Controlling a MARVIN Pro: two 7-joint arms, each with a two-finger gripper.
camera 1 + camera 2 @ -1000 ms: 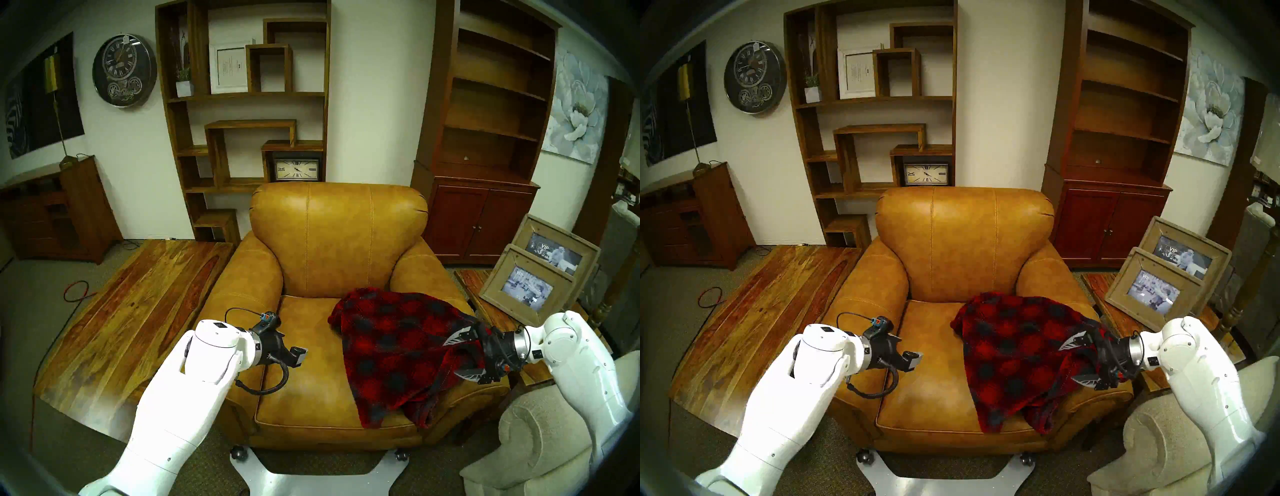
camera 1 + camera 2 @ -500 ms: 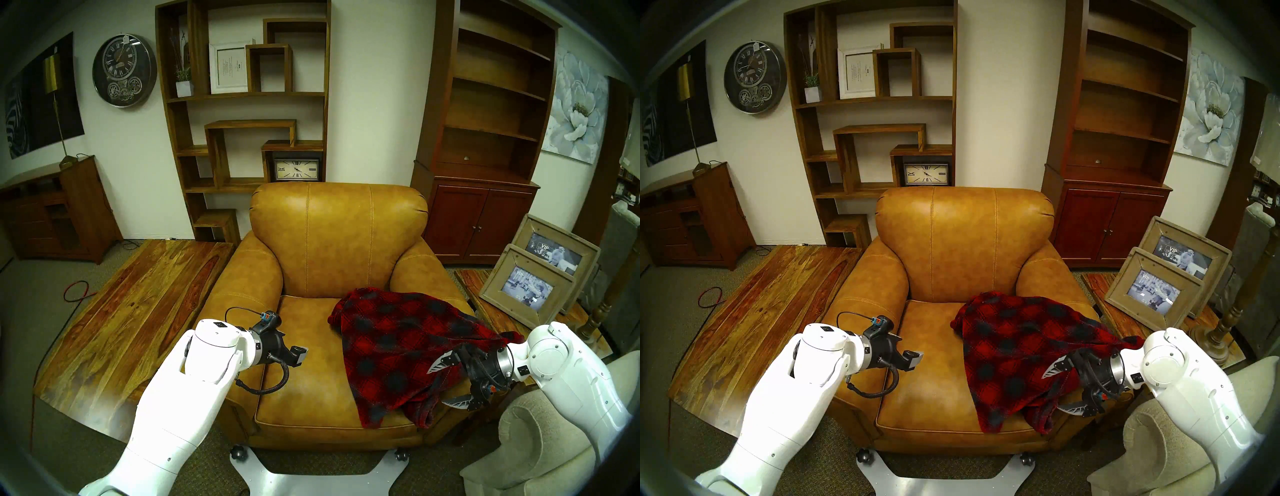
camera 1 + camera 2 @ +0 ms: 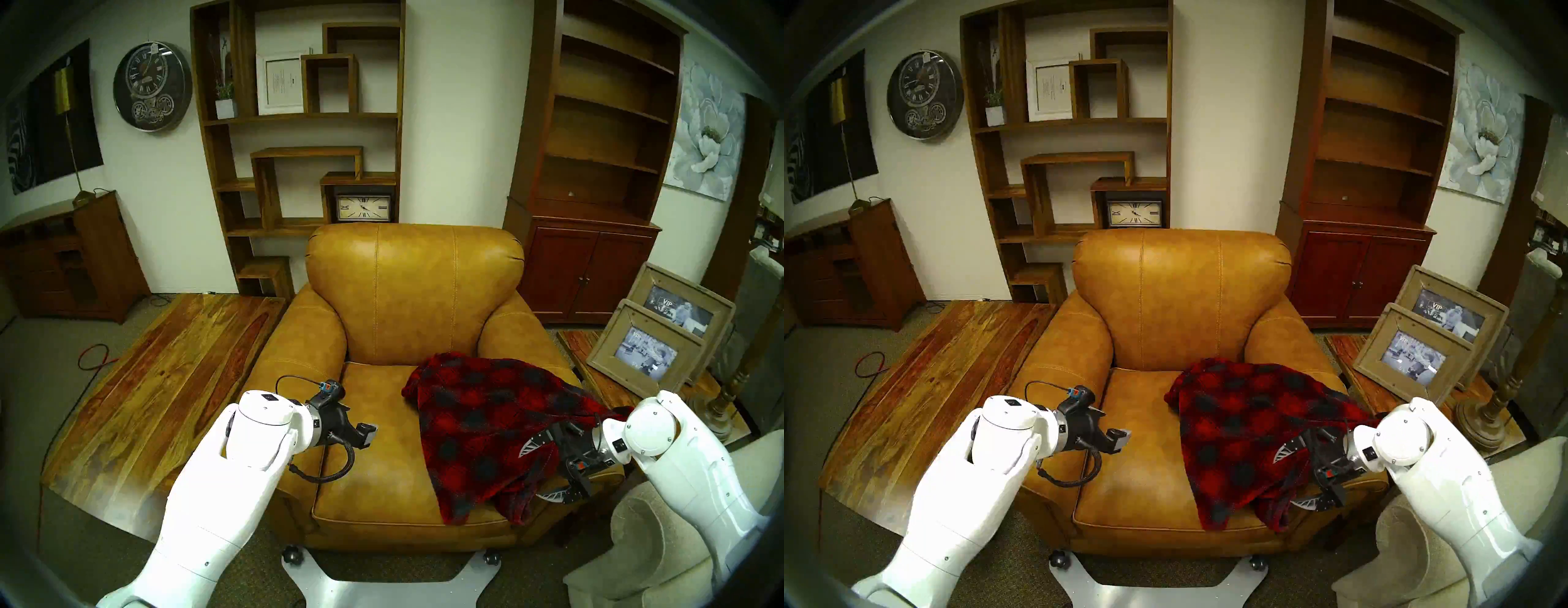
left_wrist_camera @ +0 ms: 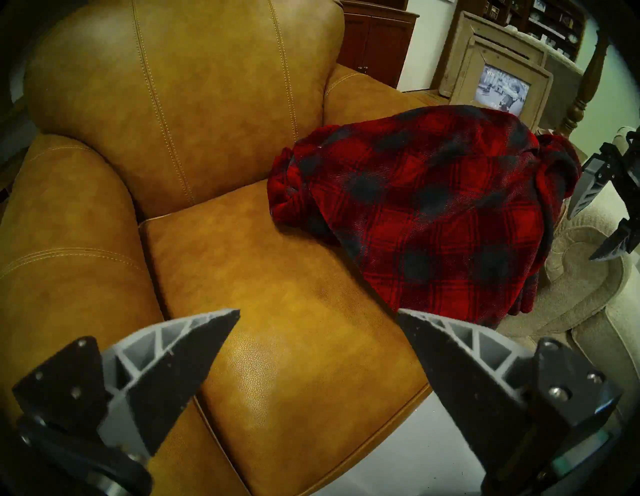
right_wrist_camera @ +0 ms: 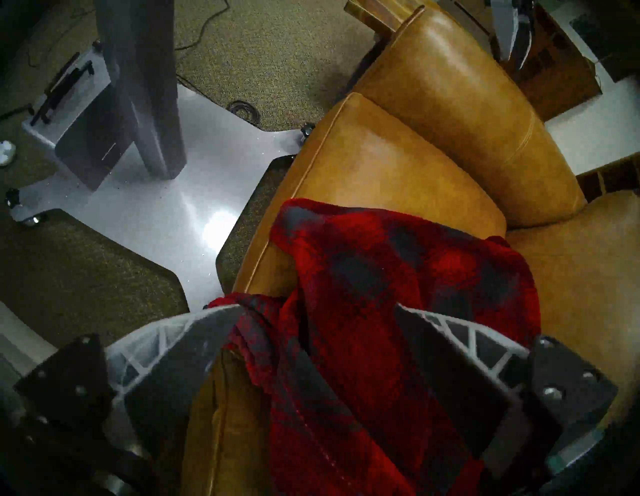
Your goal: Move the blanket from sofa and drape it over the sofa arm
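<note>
The blanket rests in slack folds point(image 3: 513, 489), so its inner end point(image 3: 429, 387) will slide only a little toward the sofa arm and remain on the sofa's seat when the robot grips a fold of the blanket and draws it outward over the sofa arm.
The red and dark plaid blanket point(image 3: 479, 429) lies rumpled on the right half of the tan leather sofa's point(image 3: 415, 297) seat and up over the right sofa arm point(image 3: 522, 335), with one corner hanging past its outer side. My right gripper point(image 3: 543, 470) is open above the arm's front end, its fingers on either side of a blanket fold point(image 5: 381, 277). My left gripper point(image 4: 318, 311) is open and empty over the seat's left front, apart from the blanket point(image 4: 433, 207).
A wooden table point(image 3: 161, 382) stands left of the sofa. A beige fabric chair point(image 3: 662, 543) stands at the lower right under my right arm. Picture frames point(image 3: 649, 352) lean on a side table, beside a wooden lamp post point(image 3: 729, 403). My base plate point(image 3: 390, 586) is in front.
My right gripper has moved left and toward the arm's front end while turning at the wrist, still open. The blanket has barely shifted. The left arm has not moved.
</note>
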